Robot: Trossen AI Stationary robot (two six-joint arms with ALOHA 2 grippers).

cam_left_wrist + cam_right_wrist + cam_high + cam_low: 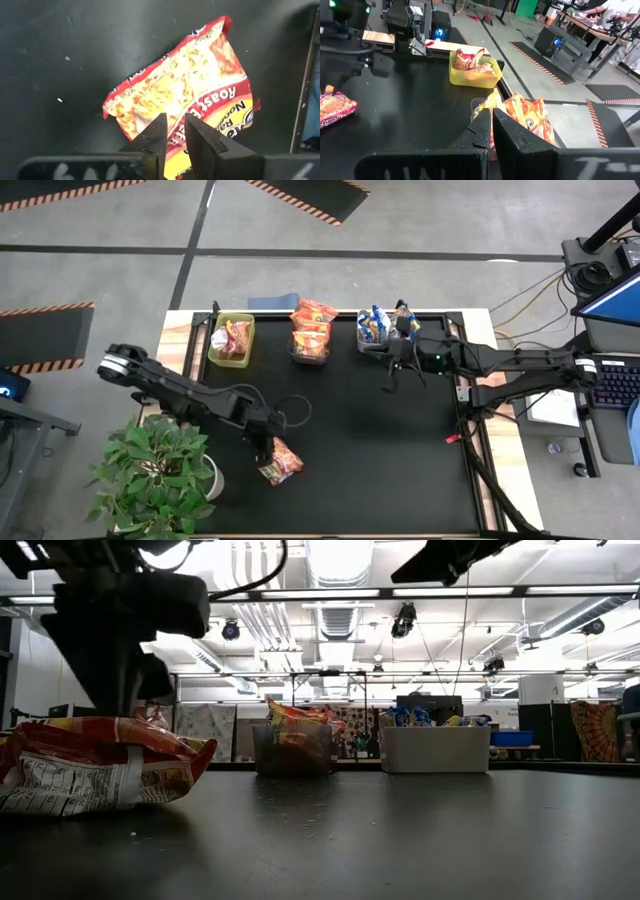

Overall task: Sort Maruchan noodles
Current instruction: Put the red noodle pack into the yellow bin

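Note:
The packet's flat top (177,102) is under the nearly shut fingers of my left gripper, so I should open them wide around the packet's middle before I carry the packet to the yellow bin (231,341).
One Maruchan noodles packet (281,462), red with white print, lies flat on the black table near its front left (95,765). My left gripper (263,450) points steeply down just above it. Its fingers stand a narrow gap apart (173,127) over the packet's near part (185,95), with nothing between them. My right gripper (393,370) is shut and empty (491,116). It hangs high over the table in front of the white bin (378,332). More packets fill the yellow bin (231,338), the dark mesh bin (311,340) and the white bin.
The three bins stand in a row along the far edge, mesh bin (295,745) and white bin (435,748) side by side. A potted plant (155,475) stands off the table's near left corner. A small red object (452,438) lies by the right edge.

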